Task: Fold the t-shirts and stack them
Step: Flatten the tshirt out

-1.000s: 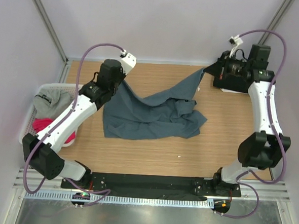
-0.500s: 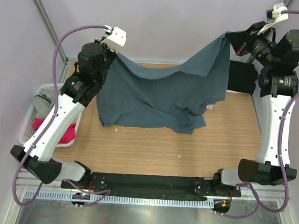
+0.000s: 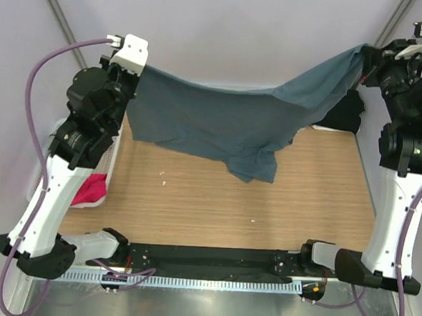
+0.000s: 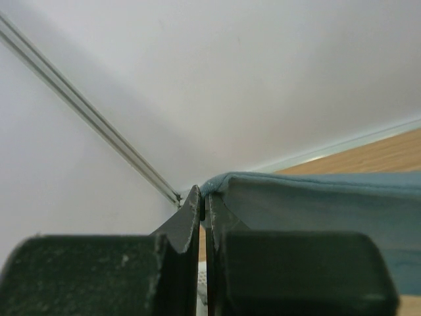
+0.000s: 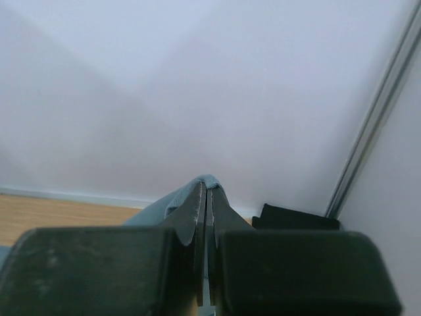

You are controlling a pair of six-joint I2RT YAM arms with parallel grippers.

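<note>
The slate blue-grey t-shirt's lower fold (image 3: pixel 252 163) hangs crumpled, so my left gripper and right gripper should shake the t-shirt open before laying it on the wood (image 3: pixel 205 200).
A slate blue-grey t-shirt (image 3: pixel 228 120) hangs stretched between my two raised grippers across the back of the table. My left gripper (image 3: pixel 135 66) is shut on its left corner, and in the left wrist view the cloth (image 4: pixel 316 204) runs off to the right from the pinched tips (image 4: pixel 202 194). At the upper right, my right gripper (image 3: pixel 365 58) is shut on the other corner; the fabric (image 5: pixel 158 207) folds over its closed tips (image 5: pixel 206 187). The shirt's lowest fold (image 3: pixel 255 169) droops toward the wood. A folded black t-shirt (image 3: pixel 343 112) lies at the back right, also in the right wrist view (image 5: pixel 296 217).
A white slatted basket (image 3: pixel 93 202) stands at the left edge, mostly hidden behind my left arm, with a bright pink t-shirt (image 3: pixel 91 190) showing in it. Metal frame posts rise at both back corners. Small white specks (image 3: pixel 163 175) lie on the wooden tabletop.
Both grippers have risen and spread apart with the blue-grey shirt. It was crumpled on the table a second ago and now hangs spread out in the air.
</note>
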